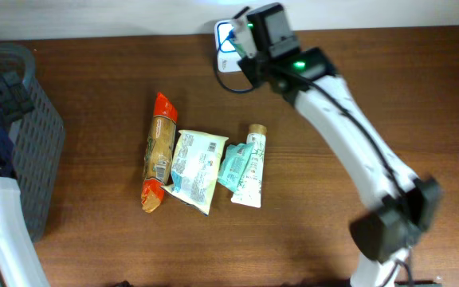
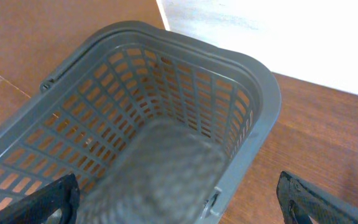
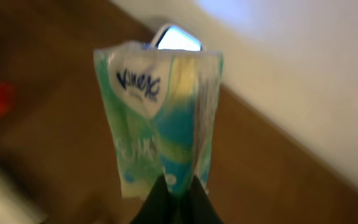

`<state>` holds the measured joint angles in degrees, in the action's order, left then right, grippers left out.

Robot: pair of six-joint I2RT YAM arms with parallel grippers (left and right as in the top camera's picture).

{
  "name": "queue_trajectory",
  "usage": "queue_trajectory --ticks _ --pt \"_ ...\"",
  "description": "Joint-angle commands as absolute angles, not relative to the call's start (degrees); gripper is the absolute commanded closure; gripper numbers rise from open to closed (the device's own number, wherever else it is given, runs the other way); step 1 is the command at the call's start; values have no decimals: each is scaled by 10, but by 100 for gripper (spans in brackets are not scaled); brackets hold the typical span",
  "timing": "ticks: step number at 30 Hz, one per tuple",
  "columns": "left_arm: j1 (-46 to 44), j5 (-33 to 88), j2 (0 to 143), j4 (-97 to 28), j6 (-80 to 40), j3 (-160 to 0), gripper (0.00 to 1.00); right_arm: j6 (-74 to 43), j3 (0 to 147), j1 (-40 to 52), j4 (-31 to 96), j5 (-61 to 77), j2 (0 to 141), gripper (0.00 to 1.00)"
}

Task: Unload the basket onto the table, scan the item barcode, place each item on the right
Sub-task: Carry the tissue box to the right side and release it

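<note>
The tissue pack (image 3: pixel 160 115) hangs freely from my right gripper, and the table end (image 1: pixel 409 119) opposite the grey basket is clear. I should keep going there and let it go.
My right gripper (image 3: pixel 176 188) is shut on the lower edge of a green, blue and white tissue pack (image 3: pixel 160 118), which stands upright in the wrist view. Just beyond the pack's top is the white scanner (image 3: pixel 178 38) with its lit window. From overhead, the right gripper (image 1: pixel 241 41) holds the pack (image 1: pixel 233 36) over the scanner (image 1: pixel 221 32) at the table's far edge. My left gripper (image 2: pixel 182 205) is open, with one dark fingertip (image 2: pixel 51 202) over the grey basket (image 2: pixel 253 81) and the other over the table. No barcode shows on the pack.
On the table lie an orange-red snack pack (image 1: pixel 159 151), a white-yellow pouch (image 1: pixel 194 169), a teal packet (image 1: pixel 234 166) and a white tube (image 1: pixel 252 166). The grey basket (image 1: pixel 34 135) stands at the left edge. A black cable loops near the scanner.
</note>
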<state>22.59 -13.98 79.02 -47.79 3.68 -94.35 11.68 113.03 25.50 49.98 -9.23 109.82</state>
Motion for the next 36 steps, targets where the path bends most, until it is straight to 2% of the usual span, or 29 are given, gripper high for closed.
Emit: queue_trajectory --ticks 1,4,7,12,15,19,20,22,23,25,31,33,36 --pt "227 -142 790 -477 44 -947 1 -41 1132 234 623 -51 1053 96" --pt "227 -142 790 -477 44 -947 1 -117 1129 189 728 -51 1054 96" --pt "227 -142 790 -477 44 -947 1 -185 1087 118 750 -51 1056 96" --pt "227 -142 790 -477 44 -947 1 -247 922 -33 656 -27 1059 96" --pt "227 -142 790 -477 44 -947 1 -247 821 -83 559 16 1059 96" --pt "227 -142 790 -477 44 -947 1 -247 757 -130 514 15 1059 96" --pt "227 -142 790 -477 44 -947 1 -247 751 -139 510 15 1060 88" --pt "227 -142 790 -477 44 -947 1 -238 750 -147 516 13 1061 59" --pt "227 -142 790 -477 44 -947 1 -234 750 -149 522 13 1061 48" --pt "227 -142 790 -477 44 -947 1 -227 751 -151 542 13 1061 32" --pt "227 -142 790 -477 44 -947 1 -122 833 -142 635 126 1061 34" --pt "227 -142 790 -477 44 -947 1 -72 868 -121 666 207 1061 33" --pt "227 -142 790 -477 44 -947 1 -60 873 -72 667 277 1061 34"
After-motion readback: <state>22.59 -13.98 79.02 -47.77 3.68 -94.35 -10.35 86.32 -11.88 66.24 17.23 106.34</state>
